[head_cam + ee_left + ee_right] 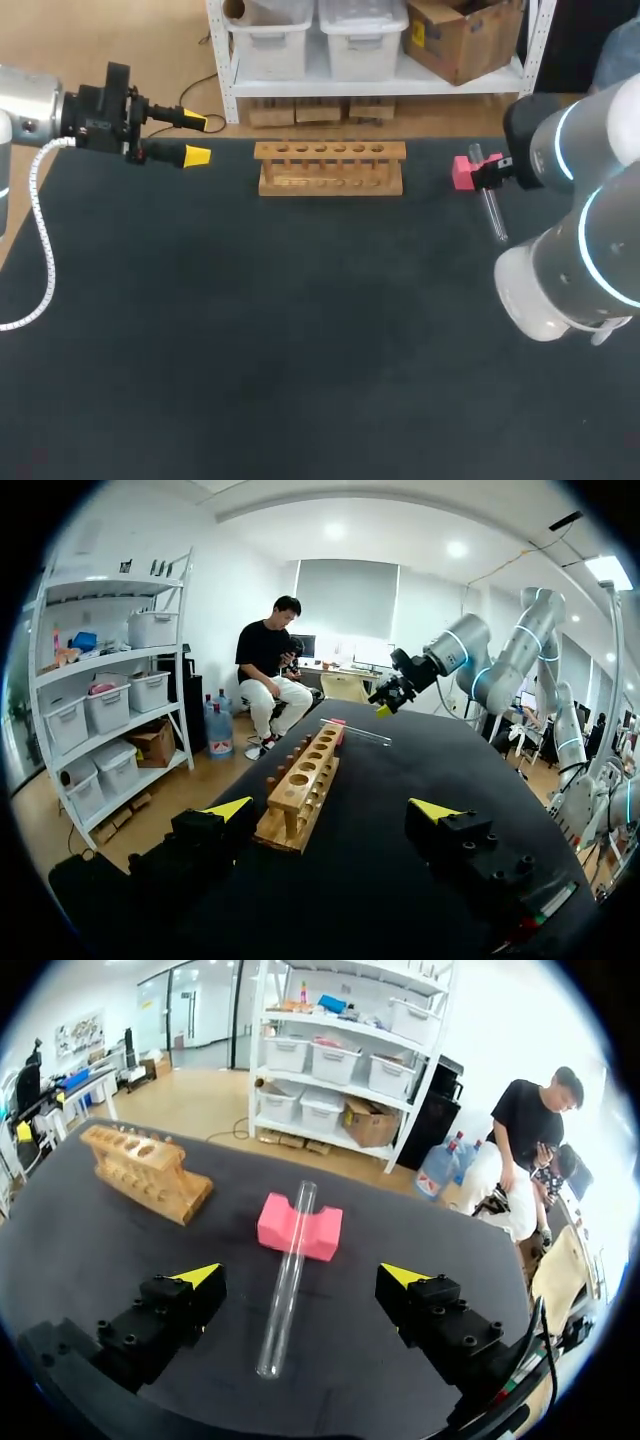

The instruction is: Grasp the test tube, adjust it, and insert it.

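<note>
The notch (300, 1224) is open on top, so the test tube (284, 1302) should come free and leave the pink foam block behind when I lift it.
A clear test tube (285, 1278) lies on the dark table, its far end resting in the notch of a pink foam block (298, 1228). My right gripper (300, 1278) hovers over the tube, open, with one yellow tip on each side and neither touching it. In the head view the tube (491, 212) and block (462, 172) sit at the right, partly under my right arm (570, 250). The wooden rack (330, 167) with a row of holes stands at the back middle. My left gripper (196, 139) is open at the back left, level with the rack (300, 790) and empty.
The table (280, 340) is covered in dark cloth. Its back edge runs just behind the rack. From the left wrist, the rack stands ahead of the open fingers, with the tube (356, 732) and my other arm's gripper (386, 708) farther off.
</note>
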`<state>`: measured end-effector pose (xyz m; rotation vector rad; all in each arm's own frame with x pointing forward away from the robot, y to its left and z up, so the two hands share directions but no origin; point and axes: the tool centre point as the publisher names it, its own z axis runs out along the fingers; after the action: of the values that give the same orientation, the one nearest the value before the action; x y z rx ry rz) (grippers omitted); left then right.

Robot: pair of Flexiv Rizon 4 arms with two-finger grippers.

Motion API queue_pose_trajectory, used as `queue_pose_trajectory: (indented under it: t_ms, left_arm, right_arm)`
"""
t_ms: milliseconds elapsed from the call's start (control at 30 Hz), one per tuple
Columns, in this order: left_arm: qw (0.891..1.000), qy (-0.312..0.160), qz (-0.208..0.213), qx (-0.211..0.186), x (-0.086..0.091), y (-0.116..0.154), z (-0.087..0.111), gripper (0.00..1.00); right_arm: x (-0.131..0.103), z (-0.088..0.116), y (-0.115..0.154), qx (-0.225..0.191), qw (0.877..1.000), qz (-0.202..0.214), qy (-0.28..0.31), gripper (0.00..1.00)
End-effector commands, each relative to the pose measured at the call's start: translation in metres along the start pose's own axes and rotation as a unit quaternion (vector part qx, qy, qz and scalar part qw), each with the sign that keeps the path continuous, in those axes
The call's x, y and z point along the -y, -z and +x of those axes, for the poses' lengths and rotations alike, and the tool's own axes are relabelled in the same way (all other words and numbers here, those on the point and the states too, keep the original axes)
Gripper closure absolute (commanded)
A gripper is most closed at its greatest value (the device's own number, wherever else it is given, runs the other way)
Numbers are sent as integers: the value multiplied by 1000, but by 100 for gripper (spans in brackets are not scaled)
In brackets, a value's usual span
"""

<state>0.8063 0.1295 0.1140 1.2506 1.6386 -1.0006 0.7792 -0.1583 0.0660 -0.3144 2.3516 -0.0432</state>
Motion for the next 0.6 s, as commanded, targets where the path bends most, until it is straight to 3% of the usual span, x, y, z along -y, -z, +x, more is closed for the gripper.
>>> queue_pose_trajectory:
  t_ms: [33,200,600]
  left_arm:
    - [1000,-1,0,1,0,0,1,0]
    - [1000,-1,0,1,0,0,1,0]
    - [1000,-1,0,1,0,0,1,0]
  right_arm:
    - [-10,3,-10,30,994,109,-11,0]
    - [-17,1,-18,49,994,98,-21,0]
    - [-19,16,-27,36,995,82,-45,0]
